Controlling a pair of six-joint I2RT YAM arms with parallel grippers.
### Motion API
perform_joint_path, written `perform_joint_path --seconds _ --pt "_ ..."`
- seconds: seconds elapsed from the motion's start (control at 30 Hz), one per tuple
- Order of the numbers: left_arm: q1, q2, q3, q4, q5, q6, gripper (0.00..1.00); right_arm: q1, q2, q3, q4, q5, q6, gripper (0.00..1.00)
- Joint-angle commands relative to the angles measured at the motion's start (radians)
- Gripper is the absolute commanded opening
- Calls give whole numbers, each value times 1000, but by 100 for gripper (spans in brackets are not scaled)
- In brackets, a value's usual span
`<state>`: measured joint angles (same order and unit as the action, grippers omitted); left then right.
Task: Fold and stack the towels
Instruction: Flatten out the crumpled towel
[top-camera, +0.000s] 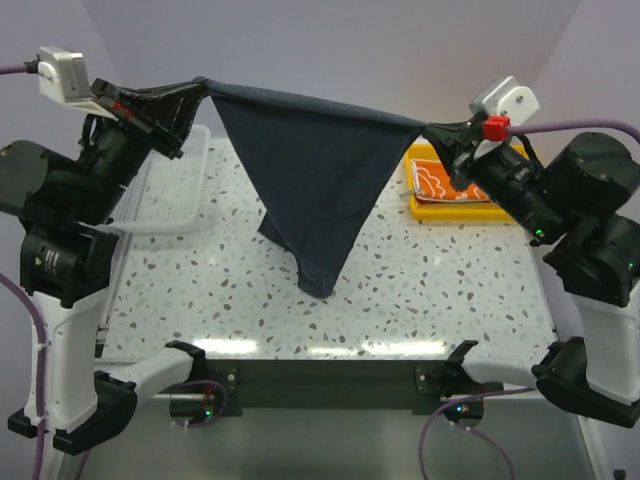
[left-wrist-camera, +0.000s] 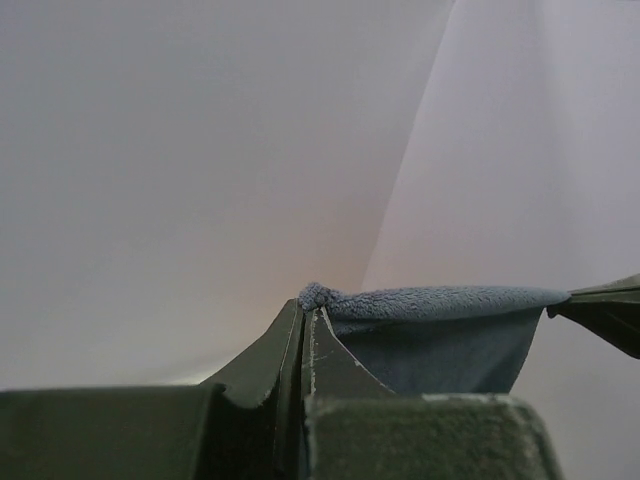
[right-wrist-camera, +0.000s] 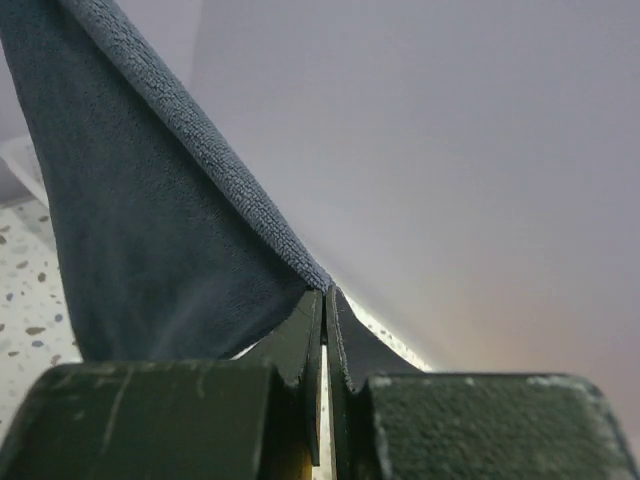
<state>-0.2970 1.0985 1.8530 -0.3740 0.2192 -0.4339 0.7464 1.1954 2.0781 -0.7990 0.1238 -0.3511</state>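
Note:
My left gripper and right gripper should swing the towel's lower end (top-camera: 312, 275) out and lay it flat across the speckled table (top-camera: 352, 286) before folding, because it hangs curled and crooked.
A plain dark blue-grey towel (top-camera: 310, 170) hangs stretched in the air between both grippers, its lower corner drooping to the table. My left gripper (top-camera: 200, 88) is shut on its left top corner; in the left wrist view (left-wrist-camera: 305, 300) the cloth (left-wrist-camera: 440, 330) bunches at the fingertips. My right gripper (top-camera: 432, 132) is shut on the right top corner; in the right wrist view (right-wrist-camera: 324, 293) the towel (right-wrist-camera: 160, 230) runs up and left. An orange printed towel (top-camera: 440, 185) lies folded in the yellow tray.
The yellow tray (top-camera: 500, 213) sits at the far right of the speckled table (top-camera: 400, 290). A white mesh basket (top-camera: 175, 190) stands at the far left, under the left arm. A pale wall stands behind.

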Motion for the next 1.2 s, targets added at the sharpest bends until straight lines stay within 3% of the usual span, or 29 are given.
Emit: perform_joint_path --seconds 0.0,0.27,0.7,0.87,1.17 --pt "7 15 80 21 -3 11 0 -5 6 97 -72 -47 -25 0" --pt "7 -19 136 6 -1 -11 0 -4 33 237 -106 -79 -14 0" --pt "7 12 80 -9 -83 34 0 -5 78 155 37 45 -19 0" --pt "7 15 80 -35 -84 49 0 -5 60 129 37 -24 -14 0" --pt "7 -69 78 -22 91 78 0 -5 -36 143 -38 -243 -22 0"
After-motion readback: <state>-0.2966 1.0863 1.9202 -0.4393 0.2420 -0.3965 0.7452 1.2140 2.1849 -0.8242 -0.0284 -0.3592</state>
